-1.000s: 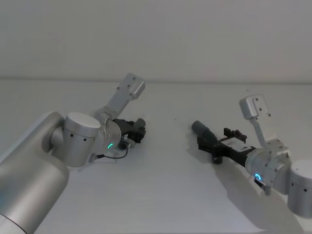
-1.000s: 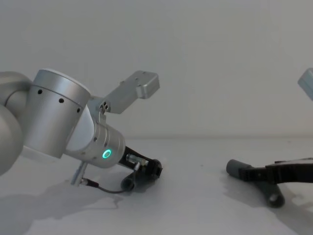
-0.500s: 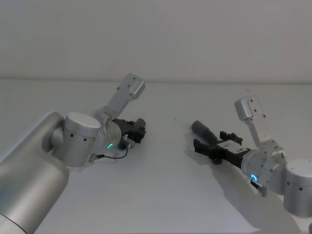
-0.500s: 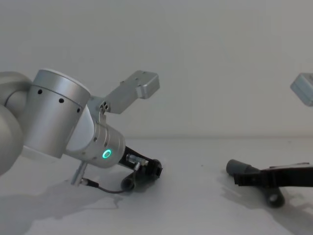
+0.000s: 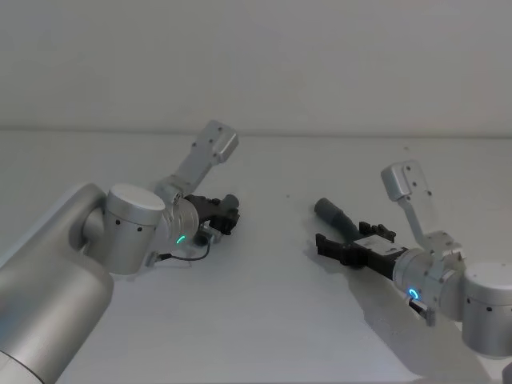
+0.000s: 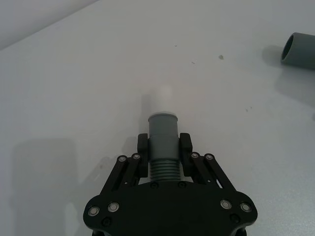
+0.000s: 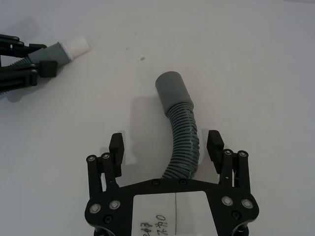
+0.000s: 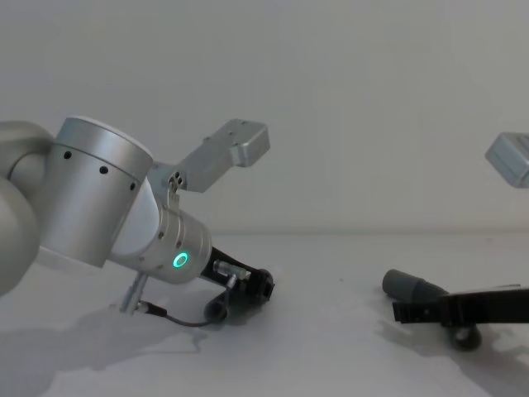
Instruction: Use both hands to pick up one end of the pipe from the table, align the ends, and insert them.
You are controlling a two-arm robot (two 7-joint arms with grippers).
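Note:
The curved hose [image 7: 185, 145] has close ribs [image 7: 182, 118] around it behind its collar, so the hose will give and get shorter when I push the collar onto the white tip.
My left gripper [image 5: 228, 214] rests low on the table [image 5: 264, 320], shut on the left pipe piece. In the left wrist view its fingers [image 6: 142, 147] clamp the ribbed grey tube [image 6: 162, 137], whose collar and white tip stick out forward. The right pipe piece [image 5: 330, 211] lies on the table, a curved ribbed tube [image 7: 183, 132] with a wide collar mouth [image 7: 171, 86]. My right gripper [image 7: 166, 146] is open, one finger on each side of the tube's rear part without touching it. From the chest view it [image 8: 405, 312] sits just in front of that pipe [image 8: 405, 285].
A pale wall [image 5: 256, 64] stands behind the table's far edge. Bare table lies between the two pipe pieces. The right piece's collar [image 6: 298, 48] shows far off in the left wrist view, and the left gripper with its tube [image 7: 59, 51] shows in the right wrist view.
My right gripper has come down towards the table and a little to the left, so its open fingers now straddle the right pipe piece. The left arm and its pipe have not moved.

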